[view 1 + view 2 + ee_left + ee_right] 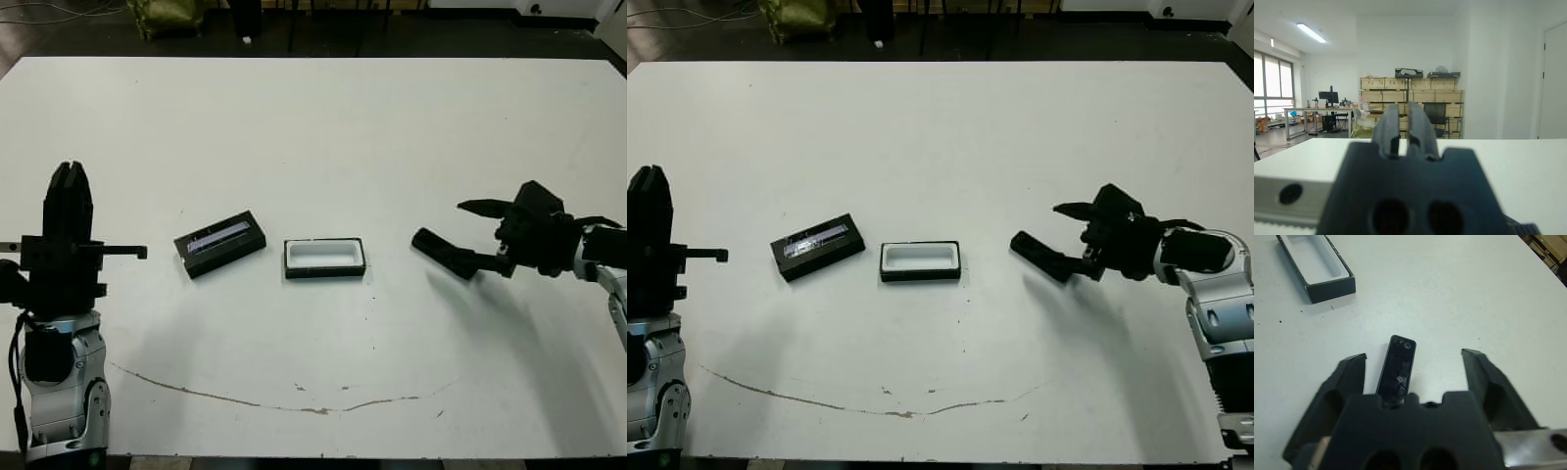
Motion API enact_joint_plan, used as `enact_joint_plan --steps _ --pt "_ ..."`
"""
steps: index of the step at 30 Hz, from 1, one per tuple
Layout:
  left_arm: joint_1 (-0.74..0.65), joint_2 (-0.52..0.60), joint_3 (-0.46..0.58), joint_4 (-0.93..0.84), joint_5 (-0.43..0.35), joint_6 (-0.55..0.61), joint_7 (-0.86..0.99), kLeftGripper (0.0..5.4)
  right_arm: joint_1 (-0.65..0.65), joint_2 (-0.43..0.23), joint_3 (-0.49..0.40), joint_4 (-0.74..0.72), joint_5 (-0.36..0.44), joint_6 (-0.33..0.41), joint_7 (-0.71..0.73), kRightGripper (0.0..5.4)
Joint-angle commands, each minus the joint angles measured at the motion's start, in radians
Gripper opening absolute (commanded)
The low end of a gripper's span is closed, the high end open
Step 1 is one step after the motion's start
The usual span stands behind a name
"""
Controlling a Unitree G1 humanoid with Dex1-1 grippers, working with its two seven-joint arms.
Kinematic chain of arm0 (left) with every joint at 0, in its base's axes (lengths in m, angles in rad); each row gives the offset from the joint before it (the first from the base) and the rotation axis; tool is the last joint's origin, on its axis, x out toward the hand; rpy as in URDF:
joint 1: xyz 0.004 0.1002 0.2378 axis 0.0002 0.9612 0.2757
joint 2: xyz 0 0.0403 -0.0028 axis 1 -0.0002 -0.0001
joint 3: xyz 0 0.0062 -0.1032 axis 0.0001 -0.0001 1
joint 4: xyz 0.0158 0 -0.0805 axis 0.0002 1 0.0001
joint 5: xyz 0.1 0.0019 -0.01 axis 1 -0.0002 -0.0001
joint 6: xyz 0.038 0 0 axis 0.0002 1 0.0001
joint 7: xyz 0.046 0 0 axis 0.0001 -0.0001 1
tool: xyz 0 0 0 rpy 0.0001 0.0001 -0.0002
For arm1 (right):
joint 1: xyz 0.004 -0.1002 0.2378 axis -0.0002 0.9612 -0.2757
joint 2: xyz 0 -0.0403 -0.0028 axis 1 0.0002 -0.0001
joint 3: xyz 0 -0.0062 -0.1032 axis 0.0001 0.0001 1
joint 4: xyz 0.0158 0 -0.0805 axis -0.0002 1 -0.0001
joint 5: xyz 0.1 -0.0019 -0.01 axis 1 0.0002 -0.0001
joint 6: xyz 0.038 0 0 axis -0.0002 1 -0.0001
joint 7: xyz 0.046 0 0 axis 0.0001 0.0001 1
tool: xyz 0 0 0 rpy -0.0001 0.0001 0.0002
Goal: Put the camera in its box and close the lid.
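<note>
My gripper will lower the slim camera (440, 249), and the camera should settle inside, glossy side up, because the box's white lining has a long hollow (324, 255) that matches it.
The camera (446, 253), a slim black bar, lies on the white table right of centre. My right gripper (468, 235) is open around its near end. In the right wrist view the two fingers (1347, 382) stand wide on either side of the camera (1398, 369) without touching it. The box (325, 274), a black tray with a white lining, sits open at the table's middle, left of the camera. The lid (220, 243), black with a silvery stripe, lies flat to the left of the box. My left gripper (69, 181) hangs level at the far left, pointing toward the table's far edge, shut on nothing.
A thin brown crack line (294, 401) runs across the table's near part. Beyond the far edge there are dark floor and a green bag (171, 15). The left wrist view looks out over the table into an office room.
</note>
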Motion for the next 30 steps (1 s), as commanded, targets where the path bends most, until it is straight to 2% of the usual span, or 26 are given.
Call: enact_joint_plan --steps 1,4,7,12,15,17,23,25,30 --pt "0.011 0.005 -0.001 0.013 0.002 0.009 -0.004 0.00 0.011 0.007 0.008 0.012 -0.004 0.002 -0.001 3.85" --pt "0.016 0.005 -0.003 0.000 -0.001 0.023 -0.002 0.00 0.008 0.014 0.015 0.026 -0.006 0.017 -0.001 3.18" --pt "0.010 0.005 -0.002 0.009 0.002 0.010 -0.007 0.00 -0.001 0.022 0.024 0.079 -0.011 -0.031 0.013 2.55" --pt "0.007 0.002 -0.004 0.013 0.010 0.003 -0.004 0.00 -0.008 0.021 0.047 0.094 -0.025 -0.051 0.024 1.94" --pt "0.006 0.003 -0.005 0.014 0.008 0.004 -0.007 0.00 -0.008 0.026 0.052 0.098 -0.025 -0.046 0.025 2.02" --pt "0.004 0.003 -0.005 0.017 0.009 -0.001 -0.008 0.00 -0.008 0.035 0.053 0.117 -0.020 -0.039 0.028 1.88" --pt "0.007 0.002 -0.007 0.008 0.017 0.013 0.004 0.00 -0.026 0.064 0.052 0.231 -0.018 -0.107 0.054 0.95" --pt "0.009 0.004 -0.007 0.006 0.015 0.016 0.002 0.00 -0.035 0.069 0.055 0.270 -0.026 -0.137 0.058 0.80" --pt "0.009 0.002 -0.007 0.006 0.013 0.013 0.004 0.00 -0.050 0.082 0.067 0.340 -0.032 -0.143 0.077 0.30"
